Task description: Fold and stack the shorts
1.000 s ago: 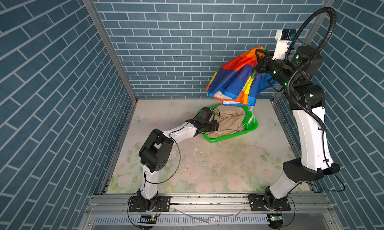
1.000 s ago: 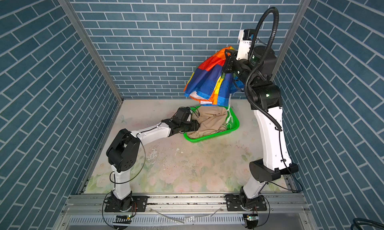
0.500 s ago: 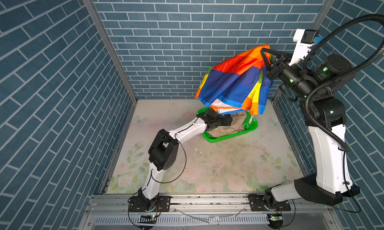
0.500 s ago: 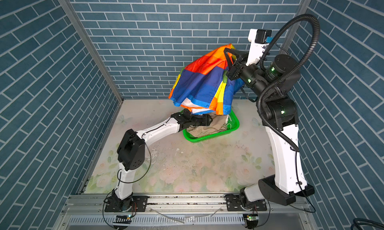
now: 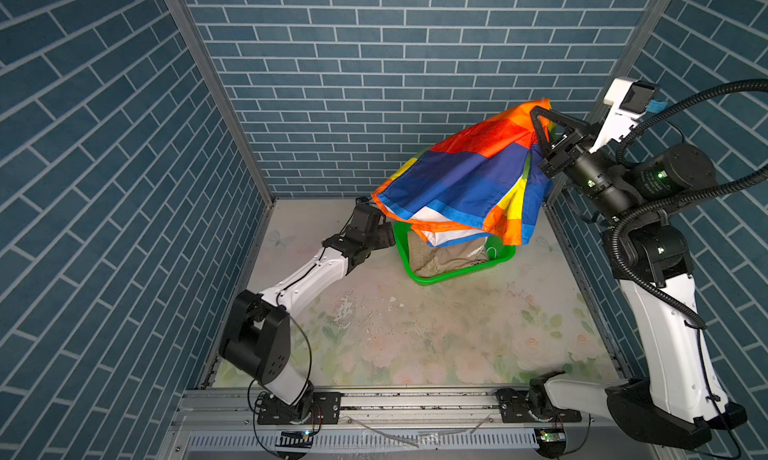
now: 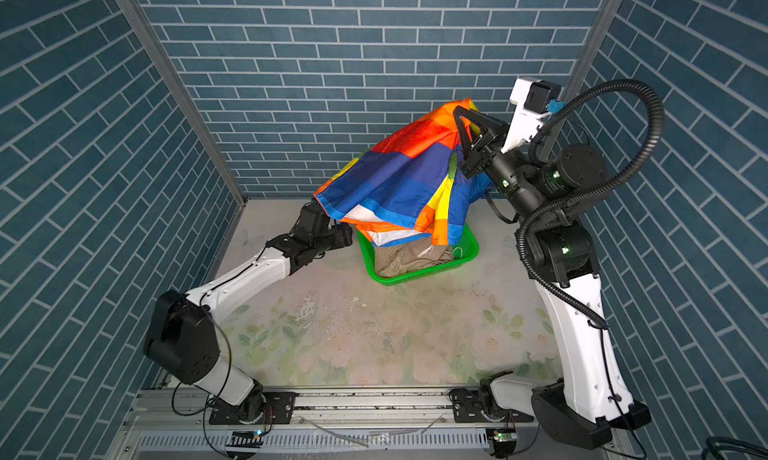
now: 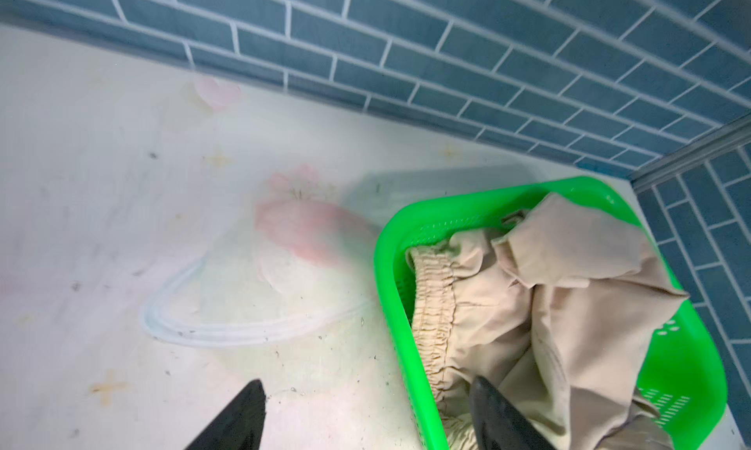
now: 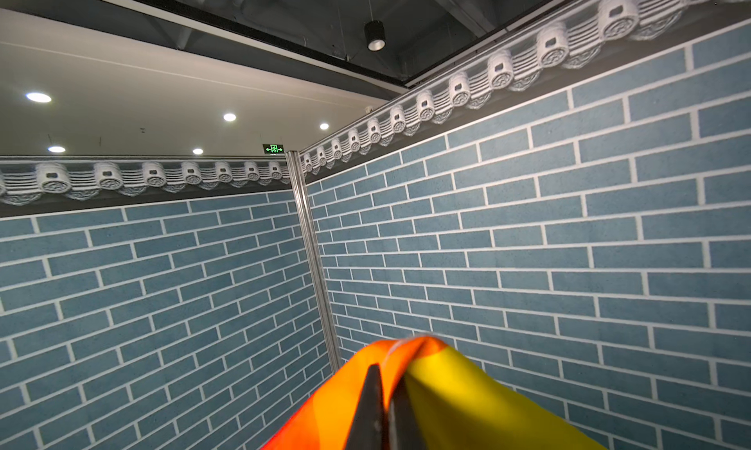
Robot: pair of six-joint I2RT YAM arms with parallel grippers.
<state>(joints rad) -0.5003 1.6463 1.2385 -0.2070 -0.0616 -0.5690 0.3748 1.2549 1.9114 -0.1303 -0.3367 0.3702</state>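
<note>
I should use my right gripper to set the rainbow-striped shorts on the open tabletop [image 5: 377,288] and push the green basket [image 5: 456,265] away before folding, as it stands under them.
My right gripper [image 5: 537,119] [image 6: 459,116] is shut on the top edge of the rainbow-striped shorts [image 5: 465,179] [image 6: 399,184], which hang spread out high above the green basket. In the right wrist view its closed fingers [image 8: 372,403] pinch orange and yellow fabric [image 8: 467,403]. The beige shorts [image 5: 446,258] [image 6: 409,256] [image 7: 548,306] lie crumpled in the basket, gathered waistband toward its left wall. My left gripper [image 7: 367,391] is open and straddles the basket's left rim, with one finger over the beige fabric and one over the table. In both top views one of its fingers shows beside the rainbow hem.
The green perforated basket [image 5: 457,276] [image 6: 415,277] [image 7: 386,289] sits at the back right of the floral table [image 5: 415,333], close to the brick back wall and right wall. The left arm [image 5: 316,271] stretches low across the table toward it.
The right arm swung the rainbow shorts outward and they spread wider. The left gripper opened wider and drew back from inside the basket to its left rim.
</note>
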